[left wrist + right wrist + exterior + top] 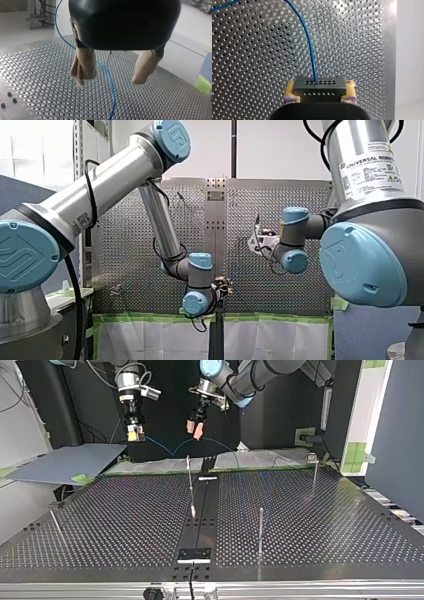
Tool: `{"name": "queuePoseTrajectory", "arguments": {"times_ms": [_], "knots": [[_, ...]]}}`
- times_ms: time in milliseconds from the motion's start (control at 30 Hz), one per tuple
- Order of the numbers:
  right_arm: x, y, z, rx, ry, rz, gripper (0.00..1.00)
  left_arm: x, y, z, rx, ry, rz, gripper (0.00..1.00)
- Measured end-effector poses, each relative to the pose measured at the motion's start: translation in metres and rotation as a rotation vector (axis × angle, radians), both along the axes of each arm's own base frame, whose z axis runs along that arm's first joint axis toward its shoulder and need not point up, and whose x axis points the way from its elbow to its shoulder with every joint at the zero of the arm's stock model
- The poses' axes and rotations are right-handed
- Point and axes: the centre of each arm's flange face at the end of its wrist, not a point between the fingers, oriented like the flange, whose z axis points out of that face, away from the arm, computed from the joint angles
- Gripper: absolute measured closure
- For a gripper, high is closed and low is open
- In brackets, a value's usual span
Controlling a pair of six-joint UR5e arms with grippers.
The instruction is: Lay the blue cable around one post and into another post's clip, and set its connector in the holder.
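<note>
The blue cable (312, 62) curves away from the connector in a loose arc (303, 21), so I expect it to stretch out almost straight when I pull it.
In the right wrist view my right gripper (320, 96) is shut on the black connector (319, 87), yellow pads (291, 90) on both its sides. The blue cable (310, 50) leaves the connector and curves away over the perforated plate. In the top view that gripper (134, 434) hangs above the table's far edge, and the cable (172, 453) sags from it toward my left gripper (196, 429). In the left wrist view my left gripper (108, 82) is open, beige fingers (83, 67) wide apart. The cable (111, 87) runs loose between them, untouched.
Thin metal posts stand on the perforated table (325, 525): one in the middle (189, 477), one nearer the camera (260, 530), one at the far right with a clip on top (313, 467), one at the left (55, 522). A black holder (195, 554) sits at the near edge.
</note>
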Motion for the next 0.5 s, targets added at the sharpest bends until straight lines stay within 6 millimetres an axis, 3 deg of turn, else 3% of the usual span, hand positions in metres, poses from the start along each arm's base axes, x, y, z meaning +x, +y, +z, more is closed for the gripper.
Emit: {"name": "queuePoseTrajectory", "arguments": {"times_ms": [500], "knots": [[0.009,0.005,0.002,-0.035,-0.001,0.055,1.0,0.019,0.0,0.006,-0.013,0.004,0.055,0.0]]}}
